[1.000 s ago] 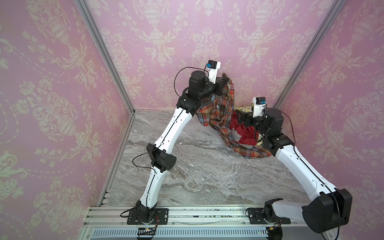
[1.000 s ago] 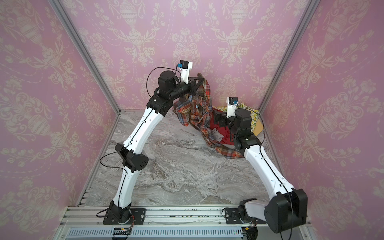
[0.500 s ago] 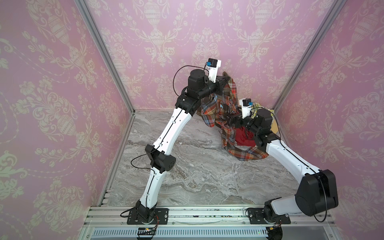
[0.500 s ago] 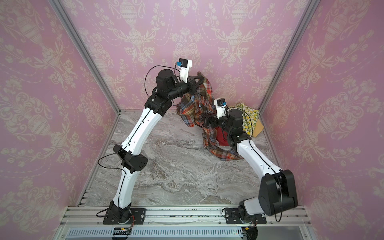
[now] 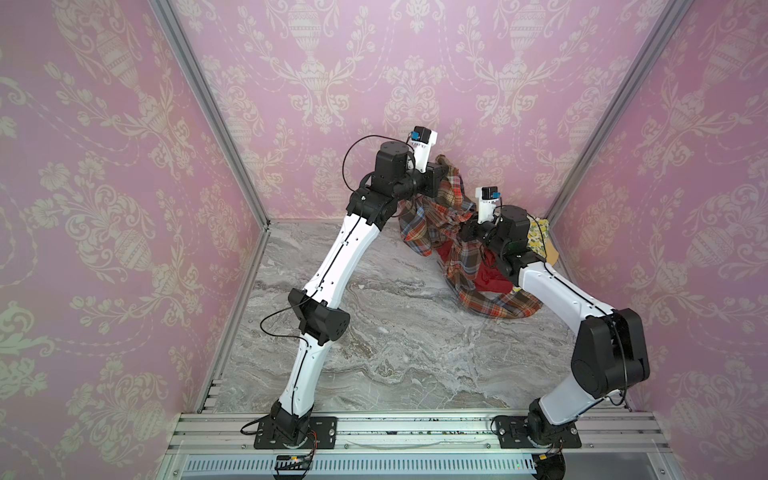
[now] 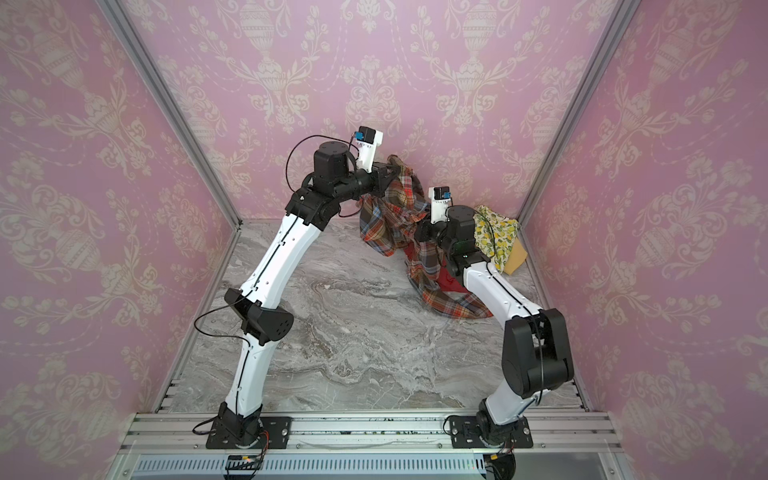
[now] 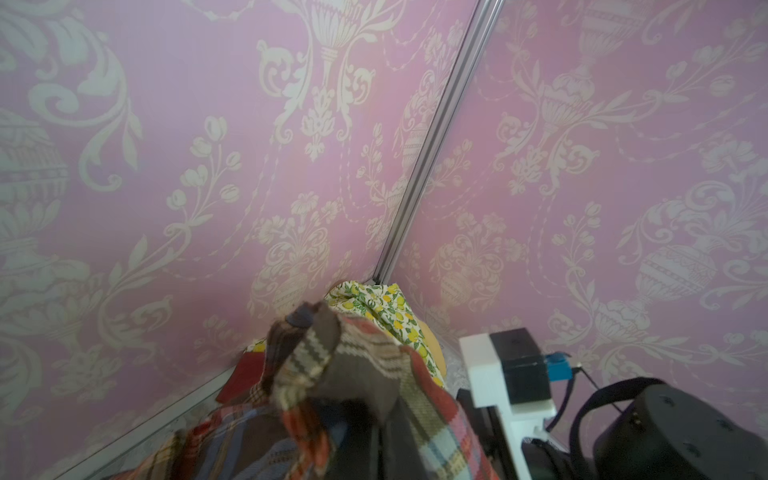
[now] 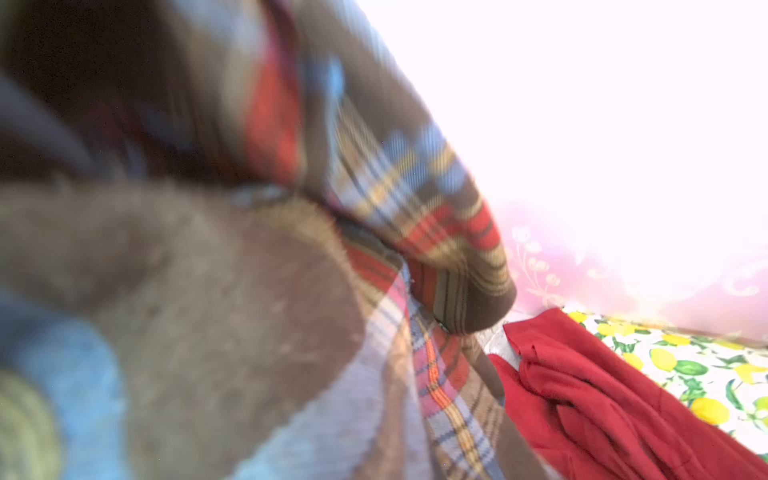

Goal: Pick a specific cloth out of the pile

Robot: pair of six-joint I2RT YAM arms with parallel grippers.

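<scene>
The plaid cloth's lower end (image 5: 486,304) is lying on top of the red cloth. My right gripper should raise the folds before my left gripper grips the cloth lower down (image 5: 420,234).
The plaid cloth (image 5: 432,224) (image 6: 386,224) hangs near the back wall from my left gripper (image 5: 446,170) (image 6: 392,168), which is shut on its bunched upper corner (image 7: 316,357). Its lower end trails onto the marble by the pile (image 5: 498,305). My right gripper (image 5: 463,235) (image 6: 417,235) is pushed into the hanging folds lower down and shut on the cloth. Blurred plaid (image 8: 415,187) fills the right wrist view and hides its jaws. The pile's plain red cloth (image 5: 490,280) (image 8: 582,395) lies under the plaid.
The lemon-print cloth (image 6: 496,232) (image 7: 386,307) (image 8: 685,365) and a pale yellow cloth (image 6: 515,257) sit in the back right corner against the pink walls. The marble table (image 5: 395,332) stretches forward and left of the pile. The right arm's wrist camera (image 7: 507,374) is close beside the left gripper.
My right gripper moved left and down from the pile into the hanging plaid and shut from wide open. The left gripper stayed raised and shut on the cloth.
</scene>
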